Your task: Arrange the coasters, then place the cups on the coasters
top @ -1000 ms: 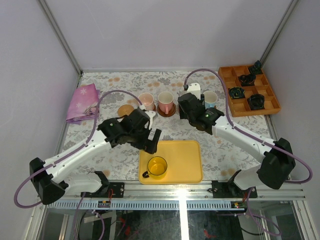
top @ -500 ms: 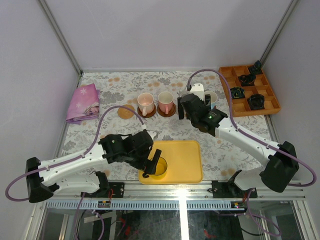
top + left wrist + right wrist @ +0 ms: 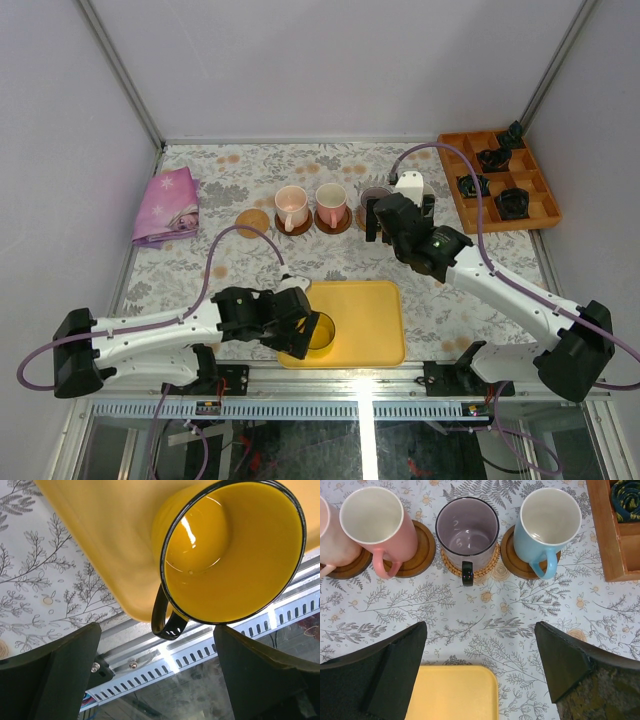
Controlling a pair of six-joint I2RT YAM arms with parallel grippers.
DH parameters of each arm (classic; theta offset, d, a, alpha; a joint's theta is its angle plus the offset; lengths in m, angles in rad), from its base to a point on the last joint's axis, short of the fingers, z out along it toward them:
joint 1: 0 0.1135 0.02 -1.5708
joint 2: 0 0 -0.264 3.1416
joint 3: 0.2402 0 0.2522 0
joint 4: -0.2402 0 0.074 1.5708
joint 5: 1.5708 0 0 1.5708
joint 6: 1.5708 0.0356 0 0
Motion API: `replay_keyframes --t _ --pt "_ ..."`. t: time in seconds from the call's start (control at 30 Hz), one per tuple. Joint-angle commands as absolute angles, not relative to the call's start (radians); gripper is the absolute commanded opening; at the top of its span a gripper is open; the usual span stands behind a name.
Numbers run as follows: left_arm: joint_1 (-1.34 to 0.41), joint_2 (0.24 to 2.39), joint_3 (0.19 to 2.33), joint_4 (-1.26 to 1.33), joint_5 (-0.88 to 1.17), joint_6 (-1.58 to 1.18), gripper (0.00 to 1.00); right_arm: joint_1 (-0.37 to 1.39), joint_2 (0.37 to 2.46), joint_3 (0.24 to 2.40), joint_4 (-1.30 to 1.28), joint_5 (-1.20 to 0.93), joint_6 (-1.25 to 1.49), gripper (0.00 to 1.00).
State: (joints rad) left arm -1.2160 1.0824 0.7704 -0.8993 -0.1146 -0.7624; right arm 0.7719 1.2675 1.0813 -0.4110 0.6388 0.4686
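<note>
The yellow cup, its handle slanted, stands near the tray's front edge, so next my left gripper nudges the cup inward, then pinches the black handle squarely.
The yellow cup stands on the yellow tray near the front edge. My left gripper is open beside it, with the cup's black handle just ahead of its spread fingers. A row of cups on coasters stands at the back: pale pink, pink, grey-purple on a woven coaster, and light blue. One bare coaster lies left of the row. My right gripper hangs open, short of the grey-purple cup, holding nothing.
An orange compartment box with small black objects stands at the back right, close to the light blue cup. A pink cloth lies at the back left. The table's metal front rail runs just beyond the tray.
My left gripper moved from mid-table down to the yellow cup on the tray. My right gripper opened off the grey-purple cup and drew back from the row.
</note>
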Motion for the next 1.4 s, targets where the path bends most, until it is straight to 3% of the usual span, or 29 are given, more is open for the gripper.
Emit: replay_keyframes --t 0.0,0.1,0.17,0.27,0.33,0.57,0.73,1.37 --pt "-1.223 1.100 0.752 -0.781 -0.162 -0.734 0.94 0.767 1.253 1.076 -0.412 0.670 0.492 0.97" --pt "-1.223 1.108 0.738 -0.756 -0.162 -0.715 0.91 0.766 1.259 1.080 -0.413 0.668 0.491 0.97" --pt "-1.222 1.106 0.727 -0.740 -0.161 -0.706 0.83 0.766 1.262 1.081 -0.411 0.666 0.491 0.97" --pt "-1.223 1.096 0.713 -0.708 -0.181 -0.688 0.47 0.767 1.265 1.082 -0.411 0.662 0.491 0.97" --pt "-1.223 1.092 0.707 -0.679 -0.208 -0.667 0.33 0.767 1.266 1.082 -0.410 0.660 0.491 0.97" --pt "-1.221 1.111 0.689 -0.600 -0.274 -0.604 0.37 0.766 1.258 1.063 -0.406 0.655 0.509 0.97" --pt "-1.220 1.112 0.661 -0.551 -0.297 -0.570 0.57 0.766 1.258 1.053 -0.404 0.642 0.524 0.97" --pt "-1.221 1.068 0.564 -0.324 -0.296 -0.447 0.60 0.766 1.276 1.037 -0.377 0.609 0.541 0.97"
